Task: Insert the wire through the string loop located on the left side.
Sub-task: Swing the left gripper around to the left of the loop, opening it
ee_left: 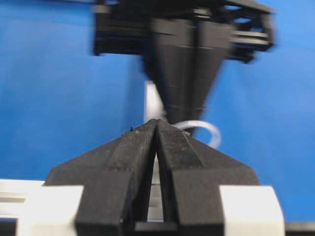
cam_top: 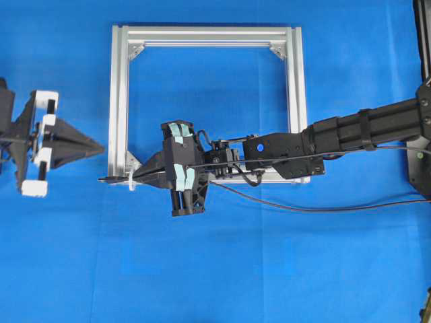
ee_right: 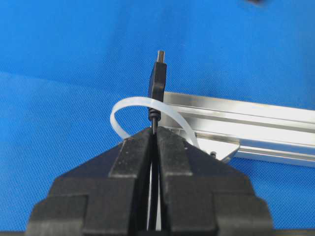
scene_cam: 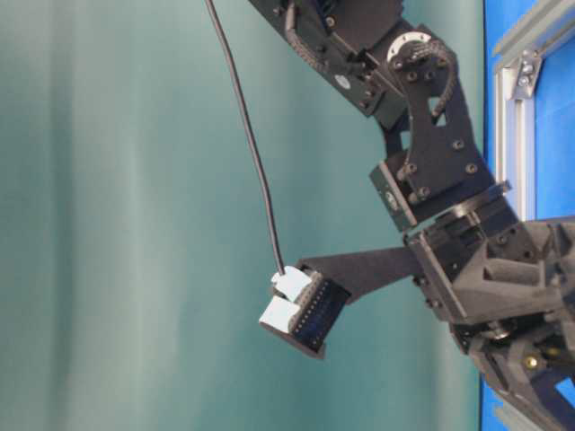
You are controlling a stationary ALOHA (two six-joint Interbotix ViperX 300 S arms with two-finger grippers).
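Note:
The plug sits through the string loop (cam_top: 132,177) while my left gripper is closed. Next, I open my left gripper and grasp the plug (cam_top: 113,180) before my right gripper opens.
My right gripper (ee_right: 155,129) is shut on the wire (ee_right: 158,78), a thin black cable ending in a small dark plug with a metal tip. The plug sticks out ahead of the fingertips and crosses the band of the whitish string loop (ee_right: 123,105). From above, the right gripper (cam_top: 135,177) lies over the lower left corner of the silver frame (cam_top: 118,101). There the wire's plug end (cam_top: 108,180) pokes out past the frame's left side. My left gripper (cam_top: 101,147) is shut and empty, a little left of the frame. In its own view the left gripper (ee_left: 156,122) points at the string loop (ee_left: 206,129).
The square aluminium frame (ee_right: 256,123) lies flat on the blue cloth. The right arm (cam_top: 363,131) reaches across its lower rail. A slack black cable (cam_top: 303,205) trails along the cloth to the right edge.

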